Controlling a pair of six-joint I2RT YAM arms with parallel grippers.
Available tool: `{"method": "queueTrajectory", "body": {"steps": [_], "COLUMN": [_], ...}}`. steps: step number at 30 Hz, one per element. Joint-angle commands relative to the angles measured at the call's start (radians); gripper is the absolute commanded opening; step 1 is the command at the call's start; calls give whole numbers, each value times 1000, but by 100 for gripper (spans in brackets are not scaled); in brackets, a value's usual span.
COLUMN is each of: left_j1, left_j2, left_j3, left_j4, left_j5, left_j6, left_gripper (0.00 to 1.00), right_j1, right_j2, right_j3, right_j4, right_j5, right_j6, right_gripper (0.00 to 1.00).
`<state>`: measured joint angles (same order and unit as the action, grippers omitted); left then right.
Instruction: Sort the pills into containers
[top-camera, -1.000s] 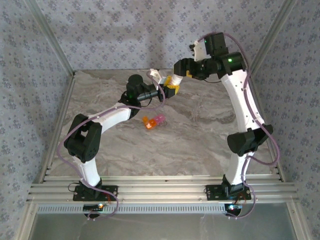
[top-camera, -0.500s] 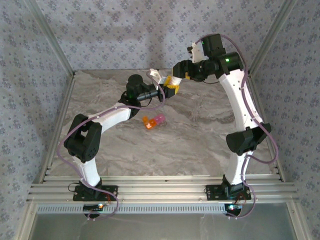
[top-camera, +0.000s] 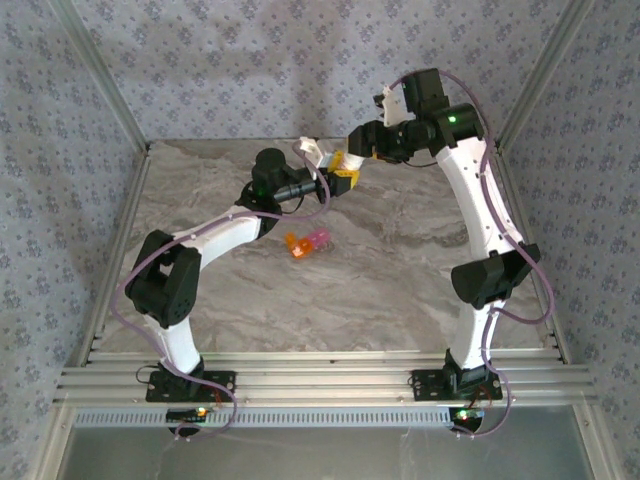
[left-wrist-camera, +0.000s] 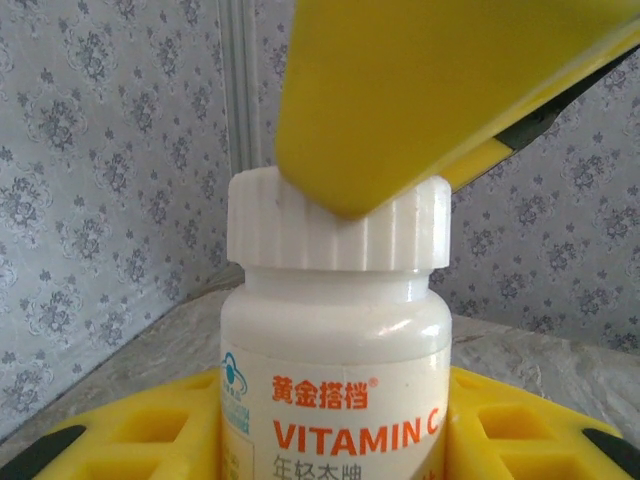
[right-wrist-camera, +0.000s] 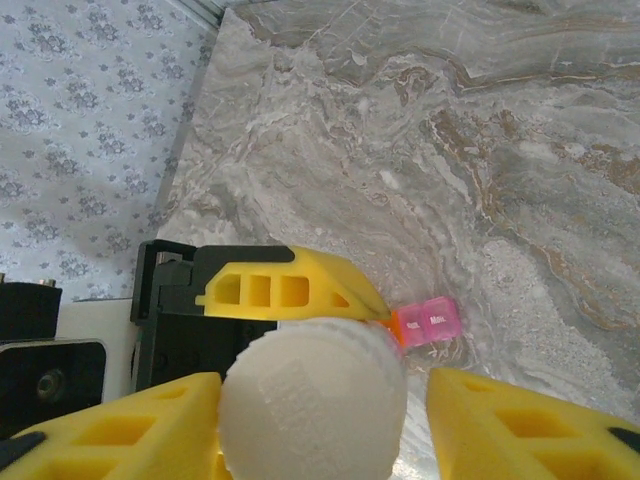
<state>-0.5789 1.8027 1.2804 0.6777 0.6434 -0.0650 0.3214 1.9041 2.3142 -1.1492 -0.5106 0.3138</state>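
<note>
My right gripper sits off-centre astride the white cap, with a gap at a finger (right-wrist-camera: 417, 418). Next, I move back, turn the wrist and close squarely around the cap (right-wrist-camera: 312, 402).
My left gripper (top-camera: 338, 180) is raised over the far middle of the table, shut on a white vitamin bottle (left-wrist-camera: 335, 380) that stands upright between its yellow fingers (left-wrist-camera: 130, 440). My right gripper (top-camera: 347, 157) comes in from the right and straddles the bottle's ribbed white cap (right-wrist-camera: 312, 405). Its left finger (right-wrist-camera: 110, 430) touches the cap, and a gap remains at its right finger (right-wrist-camera: 530, 425), so it is open. The containers (top-camera: 307, 242), an orange and pink strip, lie on the table below; in the right wrist view the containers (right-wrist-camera: 428, 323) peek out past the cap. No pills are in view.
The marble table (top-camera: 400, 270) is walled by patterned panels at the back and sides. A metal rail (top-camera: 320, 385) runs along the near edge by the arm bases. The left gripper's black body (right-wrist-camera: 190, 340) sits close under my right fingers.
My right gripper has moved down a little onto the bottle cap and its jaws have narrowed around it. The left arm and the containers have not moved.
</note>
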Motion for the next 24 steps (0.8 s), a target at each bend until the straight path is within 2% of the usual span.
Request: {"method": "queueTrajectory", "body": {"steps": [1,5,10,16,19,24], "left_j1": [-8,-10,-15,-24,-26,-26], "left_j2": [-49,-46,-40,-19,-8,-2], "left_j3": [12,13,20,44,50,55], "left_j4": [16,14,13,9,10,10], "left_j5": [27,18,-28,-67,-76,-82], "left_j6": [11,14,29,49,52,58], "left_gripper": [0,0,0,0,0,0], "right_j1": [-4,4,43,133,168,172], "right_j2": [15,7,-25,-88,-109,-120], "right_j3": [23,-2,-83,-237,-273,-282], "right_j4": [-24,-22,1,77,117,143], "right_j5": [6,21,111,306,359,350], "right_j6": [-3,3,67,300,383,418], "right_gripper": [50,46,45,41,42,43]}}
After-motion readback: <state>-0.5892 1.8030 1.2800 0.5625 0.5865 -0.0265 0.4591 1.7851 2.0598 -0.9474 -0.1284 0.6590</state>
